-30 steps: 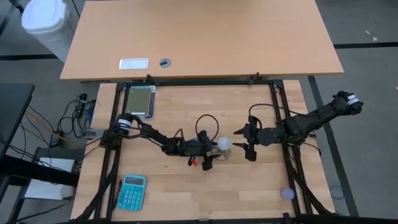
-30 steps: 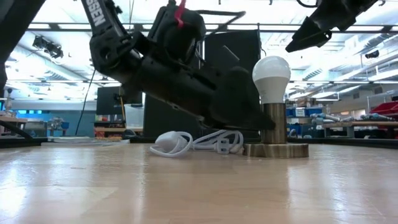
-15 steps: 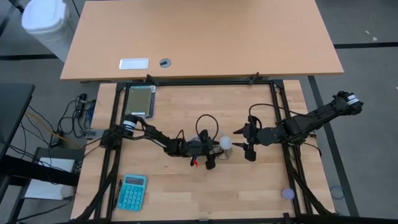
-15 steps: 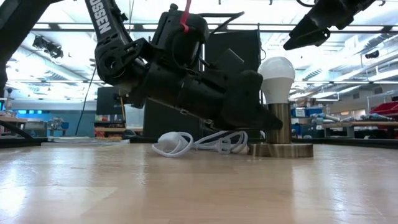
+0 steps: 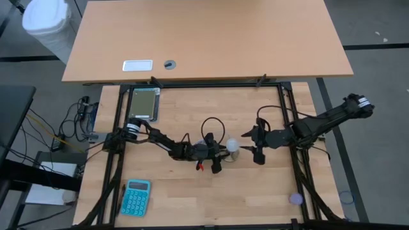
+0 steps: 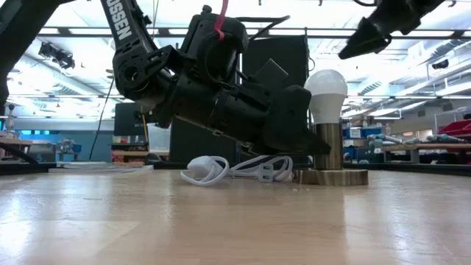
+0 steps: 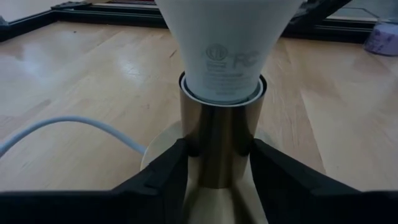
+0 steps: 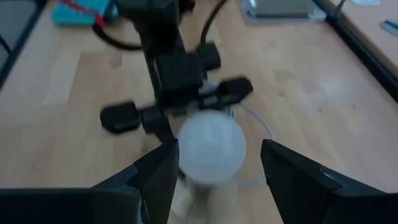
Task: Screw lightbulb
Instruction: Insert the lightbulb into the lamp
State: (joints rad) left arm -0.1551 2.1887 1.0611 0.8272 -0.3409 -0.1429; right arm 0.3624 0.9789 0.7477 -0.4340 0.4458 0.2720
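Note:
The brass stem [image 6: 333,138] is held only by the ends of my left gripper's fingers, so next I open the fingers, reach deeper [image 6: 336,154] around the stem and close them before my right gripper turns the lightbulb.
The white lightbulb [image 6: 326,92] stands upright in a brass socket stem [image 6: 329,147] on a round brass base [image 6: 330,177] at mid-table. My left gripper [image 7: 217,177] reaches in low from the table's left and is shut on that stem below the bulb [image 7: 224,43]. My right gripper [image 8: 221,180] hangs open in the air, above the bulb [image 8: 211,146] and a little toward the table's right, touching nothing; the low view shows it [image 6: 357,44] well clear of the globe. From above, the bulb [image 5: 233,145] sits between both grippers. My left gripper pinches the brass socket stem [image 7: 219,155] between its two fingers, one on each side, just below the rim where the bulb's neck enters. The fingers come nearly level from the table's left, tipped slightly down. The socket stands upright with its base on the table.
A white cord [image 6: 235,169] lies coiled on the table behind the left gripper. A teal calculator [image 5: 135,197] sits near the front left, a grey metal box [image 5: 143,104] at the far left, a small purple disc [image 5: 295,199] at the front right. Black frame rails [image 5: 285,108] border the table.
My left gripper has shut its fingers onto the brass stem, tipping slightly further down while staying in place.

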